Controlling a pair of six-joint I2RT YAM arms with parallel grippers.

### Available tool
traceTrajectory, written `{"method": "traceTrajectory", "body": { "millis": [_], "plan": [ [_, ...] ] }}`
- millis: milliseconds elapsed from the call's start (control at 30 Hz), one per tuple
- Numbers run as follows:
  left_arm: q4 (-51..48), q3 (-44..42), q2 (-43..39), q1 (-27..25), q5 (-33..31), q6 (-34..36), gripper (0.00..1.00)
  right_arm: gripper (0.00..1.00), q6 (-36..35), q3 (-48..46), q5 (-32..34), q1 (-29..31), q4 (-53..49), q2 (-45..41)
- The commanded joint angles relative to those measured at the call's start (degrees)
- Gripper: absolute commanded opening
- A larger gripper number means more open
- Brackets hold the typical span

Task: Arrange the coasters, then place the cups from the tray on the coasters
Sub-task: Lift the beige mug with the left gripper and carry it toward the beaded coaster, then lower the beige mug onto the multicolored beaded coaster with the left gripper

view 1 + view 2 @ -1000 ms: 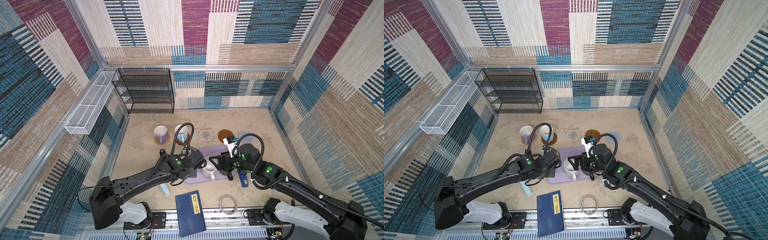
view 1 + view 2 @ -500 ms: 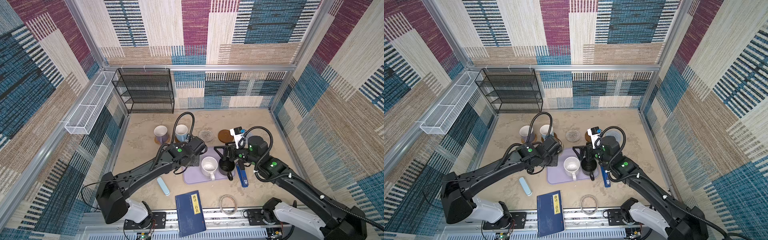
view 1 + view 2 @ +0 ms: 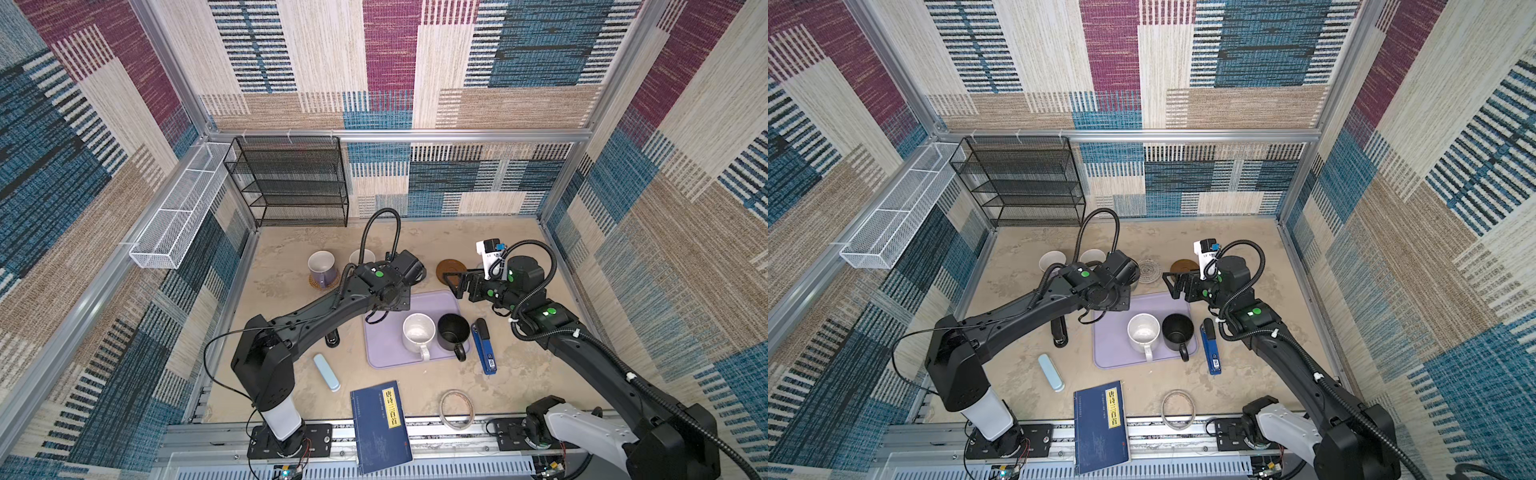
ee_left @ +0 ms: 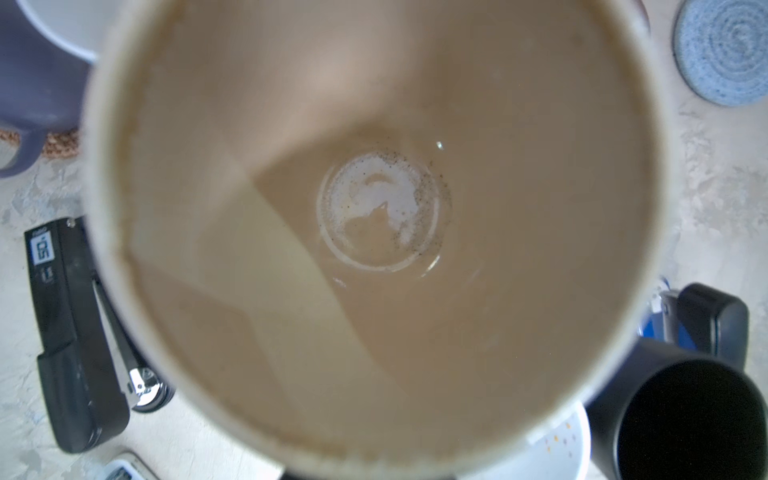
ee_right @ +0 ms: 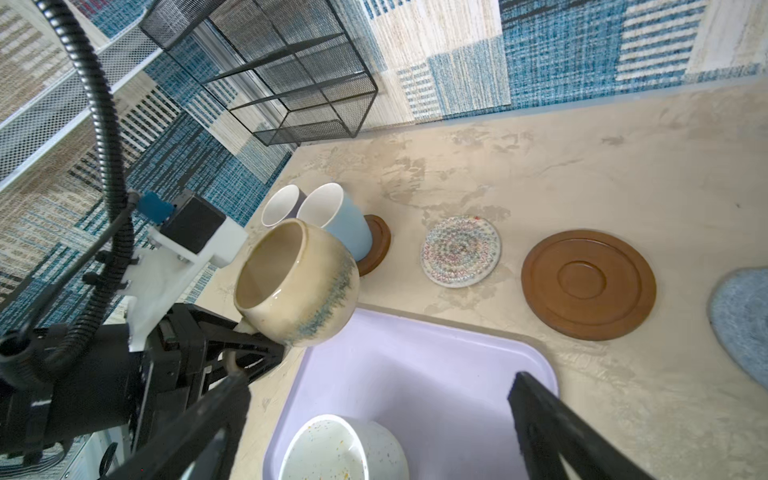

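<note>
My left gripper is holding the beige mug [image 5: 308, 284] by its handle. The whitish lacy coaster [image 5: 461, 250] is empty, so I keep carrying the mug until its bottom rests there.
My left gripper [image 5: 245, 345] is shut on the handle of the beige mug [image 5: 297, 286], which hangs tilted above the tray's far left corner, near the light blue mug [image 5: 336, 216]. That mug stands on a dark wood coaster [image 5: 376, 245]. The lilac mug [image 3: 322, 266] stands on the tan rattan coaster [image 3: 322, 284]. The whitish lacy coaster [image 5: 460, 251], the second brown wood coaster [image 5: 588, 284] and the grey-blue coaster [image 5: 744, 320] lie bare. The speckled white mug [image 3: 417, 332] and the black mug [image 3: 453, 330] stand on the lilac tray [image 3: 386, 349]. My right gripper [image 5: 380, 380] hangs open over the tray's far edge.
A blue stapler [image 3: 484, 349] lies right of the tray and a black stapler [image 3: 332, 338] left of it. Near the front lie a pale blue case [image 3: 326, 372], a dark blue book [image 3: 380, 424] and a clear tape ring [image 3: 456, 409]. A black wire shelf [image 3: 291, 183] stands at the back left.
My left gripper has carried the beige mug off the tray toward the far row of coasters. My right gripper has drawn back from the tray's mugs toward the far side, still open.
</note>
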Motion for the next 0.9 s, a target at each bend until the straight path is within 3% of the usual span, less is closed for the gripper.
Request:
{"method": "traceTrajectory", "body": {
  "millis": [0,267,433,867],
  "plan": [
    [2.8,3.9,3.3,0.6,-1.9,1.8,0.0,1.0,-0.5,0.7,0.6,-0.6,2.0,0.6],
    [2.1,13.4,13.2,3.2,0.4,1.9,0.0,1.0,-1.1,1.6,0.4,-2.8,2.1,2.2],
    [2.0,19.0,18.7,3.7,0.7,1.8,0.0,1.0,0.9,1.5,-7.3,-7.7,5.0,5.0],
    [0.3,32.6,30.3,4.5,-0.8,-0.4,0.0,0.96,-0.6,4.8,-10.4,-7.9,6.4,12.1]
  ]
}}
